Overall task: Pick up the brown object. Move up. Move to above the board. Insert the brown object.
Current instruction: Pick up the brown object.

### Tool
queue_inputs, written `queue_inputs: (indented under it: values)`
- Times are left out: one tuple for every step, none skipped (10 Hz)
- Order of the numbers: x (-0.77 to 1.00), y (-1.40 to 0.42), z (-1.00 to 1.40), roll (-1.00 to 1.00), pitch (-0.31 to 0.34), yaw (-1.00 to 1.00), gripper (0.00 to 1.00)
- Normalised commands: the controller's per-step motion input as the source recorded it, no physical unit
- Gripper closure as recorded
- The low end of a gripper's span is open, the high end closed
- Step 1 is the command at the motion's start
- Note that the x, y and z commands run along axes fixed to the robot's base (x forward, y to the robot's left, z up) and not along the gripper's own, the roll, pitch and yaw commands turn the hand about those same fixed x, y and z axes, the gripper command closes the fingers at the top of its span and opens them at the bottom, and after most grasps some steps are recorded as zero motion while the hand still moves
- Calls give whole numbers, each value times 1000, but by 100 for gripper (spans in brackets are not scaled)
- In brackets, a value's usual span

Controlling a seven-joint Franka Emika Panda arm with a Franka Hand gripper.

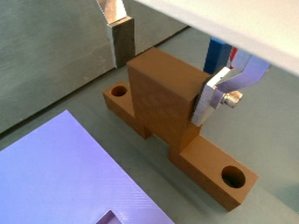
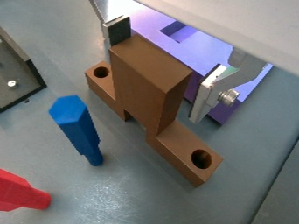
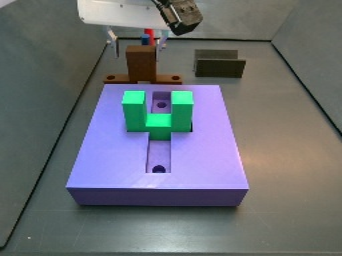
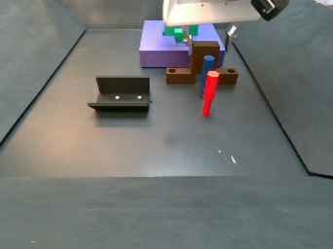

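Observation:
The brown object (image 3: 140, 64) will settle between the green arms, bar lengthwise, when I insert it, since the gap (image 3: 159, 103) between those arms lines up with the slot.
The brown object (image 1: 163, 92) stands on the grey floor next to the board: a low bar with a round hole near each end and a tall block rising from its middle. It also shows in the other wrist view (image 2: 146, 87) and in both side views (image 3: 140, 66) (image 4: 211, 60). My gripper (image 1: 163, 80) (image 2: 162, 72) is open and lowered over the tall block, one finger on each side, with gaps showing. From the side, the gripper (image 3: 140, 42) (image 4: 208, 37) hangs just above the object. The lavender board (image 3: 201, 150) (image 1: 59, 166) (image 2: 198, 44) carries a green U-shaped block (image 3: 158, 110) and a long slot.
A blue peg (image 2: 79, 127) stands close beside the brown object, with a red piece (image 2: 17, 192) near it; the red peg shows in a side view (image 4: 207, 92). The dark fixture (image 4: 120, 94) (image 3: 218, 64) stands apart on the floor. Grey walls enclose the floor.

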Motion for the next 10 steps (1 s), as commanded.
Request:
queue_inputs:
  values:
    - [0,14,-169,127,0,0,0]
    - [0,26,-154,121,6,0,0]
    - [0,46,-163,110,0,29,0]
    - [0,14,-131,89,0,29,0]
    - [0,14,-163,87,0,29,0]
    - [0,0,-140,51,0,3,0]
    - [-37,0,-111,26,0,0,0]
    - [0,0,0,0,0,0,0]
    - [0,0,0,0,0,0,100]
    - [0,0,0,0,0,0,100]
